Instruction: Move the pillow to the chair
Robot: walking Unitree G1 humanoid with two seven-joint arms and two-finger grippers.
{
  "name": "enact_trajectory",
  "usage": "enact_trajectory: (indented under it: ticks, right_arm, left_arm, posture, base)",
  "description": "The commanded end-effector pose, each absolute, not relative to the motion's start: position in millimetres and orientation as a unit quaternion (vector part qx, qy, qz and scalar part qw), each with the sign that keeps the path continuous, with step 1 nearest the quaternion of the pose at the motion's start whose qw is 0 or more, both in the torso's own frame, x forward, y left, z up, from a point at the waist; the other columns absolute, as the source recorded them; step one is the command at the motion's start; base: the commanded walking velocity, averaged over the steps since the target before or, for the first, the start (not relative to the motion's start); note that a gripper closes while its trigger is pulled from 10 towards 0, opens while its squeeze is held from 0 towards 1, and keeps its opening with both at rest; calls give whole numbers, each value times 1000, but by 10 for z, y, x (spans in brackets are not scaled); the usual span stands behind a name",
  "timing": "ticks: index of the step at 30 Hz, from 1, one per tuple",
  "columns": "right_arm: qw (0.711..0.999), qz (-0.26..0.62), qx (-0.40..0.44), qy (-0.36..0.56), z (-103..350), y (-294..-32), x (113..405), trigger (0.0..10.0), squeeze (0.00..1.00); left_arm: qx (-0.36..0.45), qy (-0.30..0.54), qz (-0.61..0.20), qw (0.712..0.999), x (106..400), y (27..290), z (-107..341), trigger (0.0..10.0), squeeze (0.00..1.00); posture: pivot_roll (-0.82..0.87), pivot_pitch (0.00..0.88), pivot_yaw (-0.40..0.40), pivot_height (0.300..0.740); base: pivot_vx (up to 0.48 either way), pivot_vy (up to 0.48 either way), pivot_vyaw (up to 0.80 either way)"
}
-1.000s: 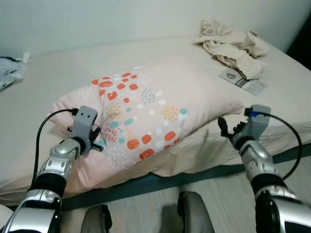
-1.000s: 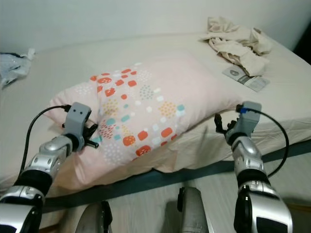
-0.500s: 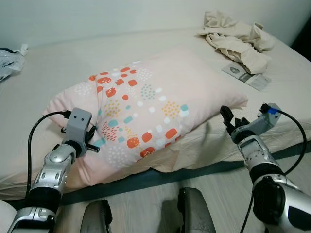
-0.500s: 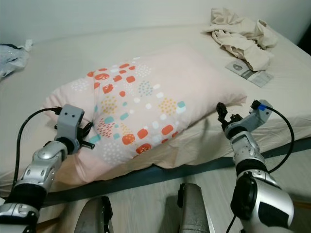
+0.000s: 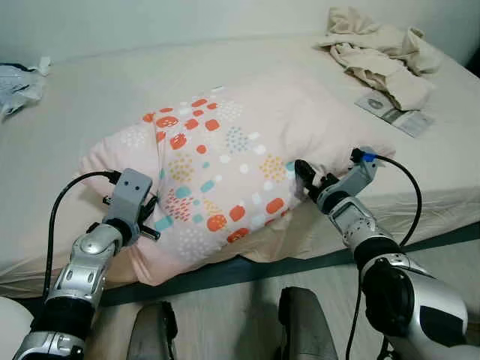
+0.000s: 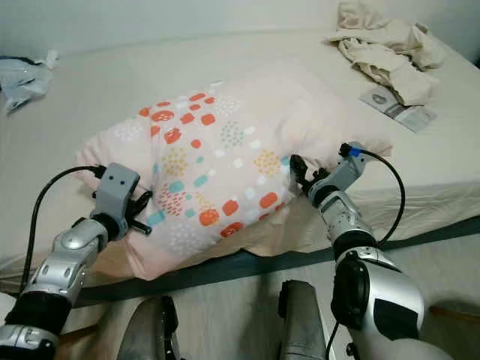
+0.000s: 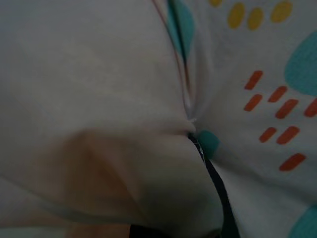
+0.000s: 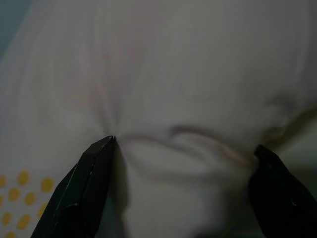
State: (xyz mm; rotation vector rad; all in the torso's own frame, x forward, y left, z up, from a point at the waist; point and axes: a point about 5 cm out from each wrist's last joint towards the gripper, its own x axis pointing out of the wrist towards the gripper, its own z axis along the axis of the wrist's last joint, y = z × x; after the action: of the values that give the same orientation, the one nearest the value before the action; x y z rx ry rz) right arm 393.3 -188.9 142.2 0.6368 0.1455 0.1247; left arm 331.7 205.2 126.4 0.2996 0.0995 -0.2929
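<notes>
I expect the pillow's spotted band (image 5: 217, 169) to bunch into folds between my grippers when I lift it, as soft pink fabric (image 8: 183, 146) bulges between my right gripper's fingers.
A pink pillow (image 5: 225, 150) with a band of orange, teal and yellow spots lies across the near side of the bed (image 5: 90, 97). My left gripper (image 5: 148, 222) is at the pillow's near left corner, shut on a bunched fold of its fabric; one black finger (image 7: 218, 196) shows under the cloth in the left wrist view. My right gripper (image 5: 304, 177) presses against the pillow's right side. It stands open, and plain pink fabric bulges between its two spread fingers (image 8: 91, 178).
Crumpled beige cloth (image 5: 382, 52) and a small printed packet (image 5: 394, 112) lie at the bed's far right. A plastic bag (image 5: 15, 79) sits at the far left. The bed's dark lower edge (image 5: 247, 270) and wooden floor (image 5: 225, 307) are just before my legs (image 5: 150, 337).
My right gripper has swung left from beside the bed's edge onto the pillow's right side. The left gripper has stayed at the pillow's left corner. The camera has shifted a little.
</notes>
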Motion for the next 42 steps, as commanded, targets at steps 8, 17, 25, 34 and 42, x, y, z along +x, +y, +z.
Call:
enact_trajectory:
  ticks: [8,17,25,34,42]
  right_arm:
    - [906,175,379,74,1544,-1314,3990,10000,0]
    - [900,115,403,123,1286,-1294,3912,0,0]
    - [937,61,312,145,1220,-1416,3906,0,0]
    - [976,30,191,101,1330,-1625,3941,0,0]
    - [993,111,31,0,1572,-1431,3958,0,0]
  left_arm:
    - [163,96,-169,967,3211,1976,1060,0,0]
    - [169,98,-188,962,3201,1867,1034,0,0]
    - [165,94,-186,964,3218,1889,1067,0,0]
    - [80,83,-128,985,3213,1923,1097,0,0]
    - [-48,32,-102,993,3242,1683,1338,0,0]
  posture:
    - [76,306,-3,561]
    - [68,308,2,561]
    - [66,298,5,561]
    - [48,252,-1,561]
    - [14,138,-44,561]
  base:
    - [0,0,0]
    - [0,0,0]
    - [0,0,0]
    - [0,0,0]
    - [0,0,0]
